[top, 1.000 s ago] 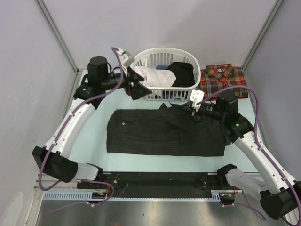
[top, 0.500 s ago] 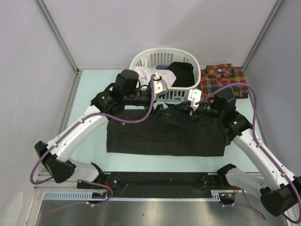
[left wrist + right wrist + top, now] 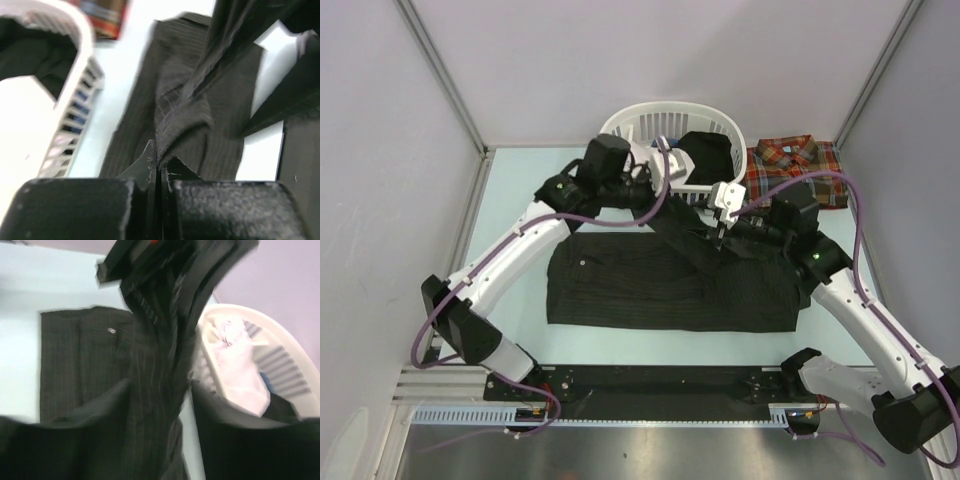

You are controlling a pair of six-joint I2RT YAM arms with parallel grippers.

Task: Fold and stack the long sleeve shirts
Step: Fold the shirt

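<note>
The lifted strip (image 3: 686,238) angles up from the black shirt toward the basket, so next my left gripper pulls it back and puts it down along the shirt's flat body (image 3: 632,278).
The black pinstriped long sleeve shirt (image 3: 640,285) lies flat across the middle of the table. A strip of it is lifted near the basket. My left gripper (image 3: 663,203) is shut on the edge of that strip; the left wrist view shows the jaws (image 3: 160,162) pressed together on the cloth (image 3: 200,100). My right gripper (image 3: 718,238) is just right of it, with its fingers apart. In the right wrist view the lifted cloth (image 3: 155,340) hangs loose between the fingers (image 3: 160,405). The plaid long sleeve shirt (image 3: 795,168) lies folded at the back right.
A white laundry basket (image 3: 630,125) stands at the back centre, just behind both grippers, holding a white garment and a black one. Grey walls close in the table on the left, back and right. Both arm bases sit at the near edge.
My left arm swung from the basket's left side to the centre and shut on the lifted shirt cloth. My right gripper, shut on that cloth before, has opened.
</note>
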